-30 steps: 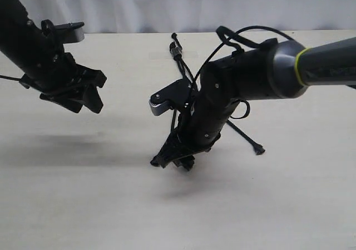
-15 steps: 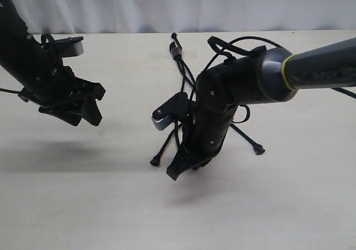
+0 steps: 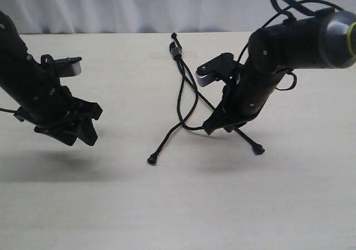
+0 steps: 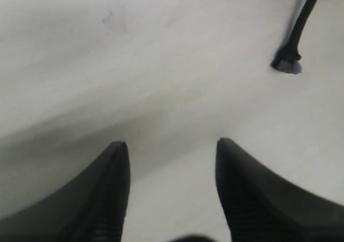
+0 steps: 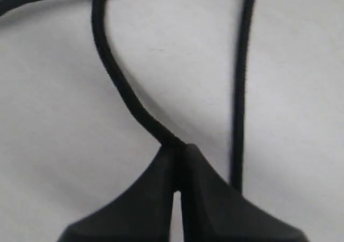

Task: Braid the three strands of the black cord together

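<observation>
My right gripper should bring the second and third strands back in toward the front knob (image 3: 152, 159), because the second strand's knob (image 3: 257, 149) lies spread out far from the front knob.
The black cord lies on the table with its banded end (image 3: 176, 51) at the back. One of the three strands runs to a knob (image 3: 151, 160) at the front. A second strand ends in a knob (image 3: 258, 149) at the right. The third strand (image 3: 181, 103) curves round to my right gripper (image 3: 207, 130), which is shut on it just above the table. In the right wrist view the gripper (image 5: 175, 148) pinches that strand (image 5: 115, 75) at its fingertips, with another strand (image 5: 242, 80) beside it. My left gripper (image 3: 82, 139) hangs open at the left, apart from the cord. In the left wrist view the gripper (image 4: 172, 145) holds nothing, and a strand's knob (image 4: 287, 63) lies ahead of it.
The pale table (image 3: 178, 205) ends at a white curtain (image 3: 167, 5) behind. Thick black cables (image 3: 289, 3) loop off the right arm. A piece of clear tape (image 3: 164, 55) lies by the banded end.
My right gripper has swung from the middle front to the right and back, drawing one strand with it. The front knob is uncovered. The left arm has sunk slightly lower and to the left.
</observation>
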Controlling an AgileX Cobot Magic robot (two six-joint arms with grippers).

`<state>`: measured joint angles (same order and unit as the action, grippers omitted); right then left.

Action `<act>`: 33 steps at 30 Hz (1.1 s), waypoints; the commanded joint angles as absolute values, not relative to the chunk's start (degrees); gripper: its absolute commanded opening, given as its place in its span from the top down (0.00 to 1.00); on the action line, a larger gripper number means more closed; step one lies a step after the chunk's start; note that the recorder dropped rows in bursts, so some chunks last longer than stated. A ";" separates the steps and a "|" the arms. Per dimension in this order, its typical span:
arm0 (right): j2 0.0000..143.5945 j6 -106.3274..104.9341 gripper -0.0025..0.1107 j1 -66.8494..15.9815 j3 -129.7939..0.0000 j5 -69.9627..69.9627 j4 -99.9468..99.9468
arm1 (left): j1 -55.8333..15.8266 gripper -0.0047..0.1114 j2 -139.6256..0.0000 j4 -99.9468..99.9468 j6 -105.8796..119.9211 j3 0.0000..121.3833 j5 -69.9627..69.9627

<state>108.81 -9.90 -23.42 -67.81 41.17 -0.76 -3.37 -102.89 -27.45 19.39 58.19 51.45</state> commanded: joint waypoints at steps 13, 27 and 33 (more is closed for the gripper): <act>117.82 -26.70 0.94 -15.73 -67.15 45.76 -22.39 | -3.42 0.92 -102.37 -29.51 21.41 56.15 45.29; 117.82 -29.36 0.94 -21.54 -66.92 48.06 -28.30 | -8.33 0.92 -102.68 -32.43 22.27 56.15 38.23; 117.82 -26.46 0.94 -21.54 -66.92 47.49 -31.10 | -15.54 0.92 -107.62 -35.51 18.78 56.15 27.15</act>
<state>117.61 -28.21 -21.40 -67.28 47.85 -30.42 -13.37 -105.16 -33.91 20.92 56.20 31.94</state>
